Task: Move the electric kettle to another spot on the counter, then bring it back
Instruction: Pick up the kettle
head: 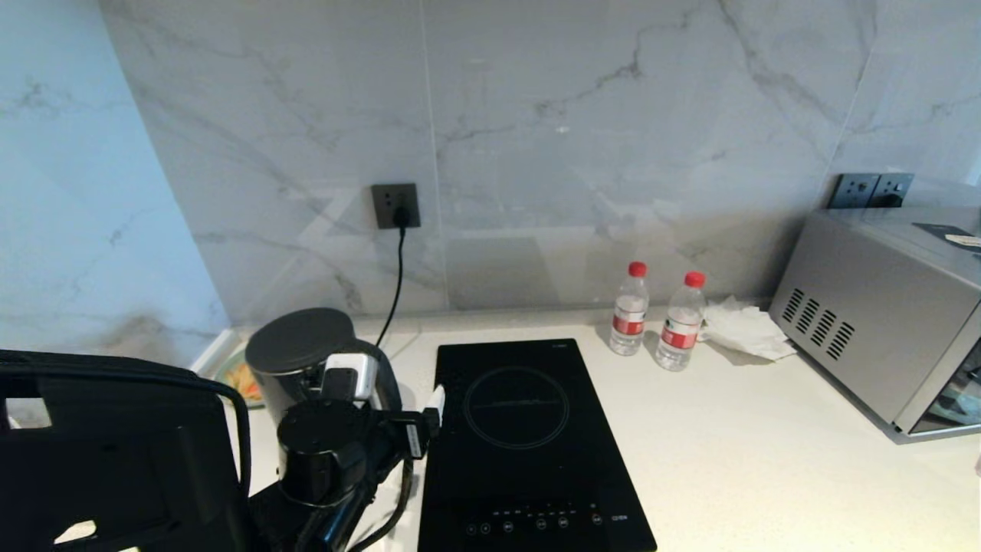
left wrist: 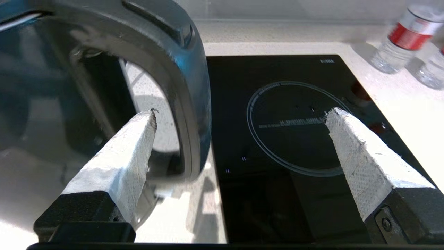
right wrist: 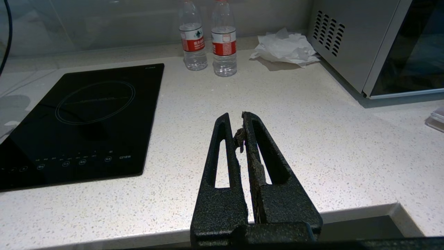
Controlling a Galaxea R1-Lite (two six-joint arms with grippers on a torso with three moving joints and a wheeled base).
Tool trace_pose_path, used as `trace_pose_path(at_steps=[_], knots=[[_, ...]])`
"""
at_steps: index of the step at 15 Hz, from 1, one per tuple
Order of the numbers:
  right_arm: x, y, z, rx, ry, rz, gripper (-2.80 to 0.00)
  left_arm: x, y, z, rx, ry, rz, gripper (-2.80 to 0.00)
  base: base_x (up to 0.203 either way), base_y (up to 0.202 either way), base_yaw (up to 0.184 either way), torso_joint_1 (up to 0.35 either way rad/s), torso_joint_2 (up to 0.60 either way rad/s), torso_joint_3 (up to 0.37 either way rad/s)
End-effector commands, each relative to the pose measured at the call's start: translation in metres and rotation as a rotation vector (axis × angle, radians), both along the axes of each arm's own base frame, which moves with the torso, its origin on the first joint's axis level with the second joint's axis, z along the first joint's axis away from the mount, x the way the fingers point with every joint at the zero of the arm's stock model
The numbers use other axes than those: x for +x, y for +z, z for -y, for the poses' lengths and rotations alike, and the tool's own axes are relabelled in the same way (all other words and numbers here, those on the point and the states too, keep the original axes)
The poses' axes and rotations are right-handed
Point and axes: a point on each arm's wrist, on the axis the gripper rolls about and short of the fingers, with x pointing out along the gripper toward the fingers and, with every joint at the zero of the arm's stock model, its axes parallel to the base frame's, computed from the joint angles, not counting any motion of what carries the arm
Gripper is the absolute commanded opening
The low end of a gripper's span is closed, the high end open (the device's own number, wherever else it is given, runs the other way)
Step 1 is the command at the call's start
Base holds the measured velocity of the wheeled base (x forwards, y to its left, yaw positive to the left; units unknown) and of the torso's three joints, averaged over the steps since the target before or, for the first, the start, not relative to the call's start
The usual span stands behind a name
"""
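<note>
The robot's left gripper has one finger in the kettle's handle loop (left wrist: 163,121) and the other over the hob, so it should go on reaching in until the kettle's handle bar (left wrist: 194,112) sits deep, and then close.
The shiny silver electric kettle (head: 295,360) with its flat grey lid stands at the back left of the white speckled counter (head: 766,437), just left of the hob. My left gripper (head: 414,406) is at its handle. In the left wrist view the left gripper (left wrist: 242,113) is open wide. One white padded finger (left wrist: 128,163) reaches into the handle loop (left wrist: 194,90) and the other finger (left wrist: 360,156) is over the hob, so the handle bar stands between them untouched. My right gripper (right wrist: 236,118) is shut and empty, hanging above the counter's front edge.
A black glass induction hob (head: 529,460) lies beside the kettle. Two red-capped water bottles (head: 630,309) and a crumpled tissue (head: 743,330) stand to the right of it, with a silver microwave (head: 881,322) at the right. A cord runs up to the wall socket (head: 395,205). A small plate (head: 239,377) sits left of the kettle.
</note>
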Motion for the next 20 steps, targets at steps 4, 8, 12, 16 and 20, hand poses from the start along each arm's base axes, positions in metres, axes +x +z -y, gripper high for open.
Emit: trace_pose_path(at_steps=[4,8,12,16,20], knots=[[0.0,0.0,0.0,0.0,0.001,0.001,-2.8,0.02,-0.004,0.003,-0.013,0.033,0.027,0.0,0.0,0.0,0.0,0.0,0.0,0.0],[0.0,0.0,0.0,0.0,0.001,0.001,-2.8,0.042,-0.004,0.001,-0.006,0.074,0.063,0.0,0.0,0.0,0.0,0.0,0.0,0.0],[0.0,0.0,0.0,0.0,0.0,0.001,-2.8,0.048,-0.001,0.003,-0.015,0.076,0.084,0.0,0.0,0.0,0.0,0.0,0.0,0.0],[0.0,0.0,0.0,0.0,0.0,0.001,-2.8,0.054,0.004,0.006,-0.011,0.077,0.103,0.0,0.0,0.0,0.0,0.0,0.0,0.0],[0.0,0.0,0.0,0.0,0.0,0.001,-2.8,0.059,0.005,0.008,-0.001,0.078,0.118,0.0,0.0,0.0,0.0,0.0,0.0,0.0]])
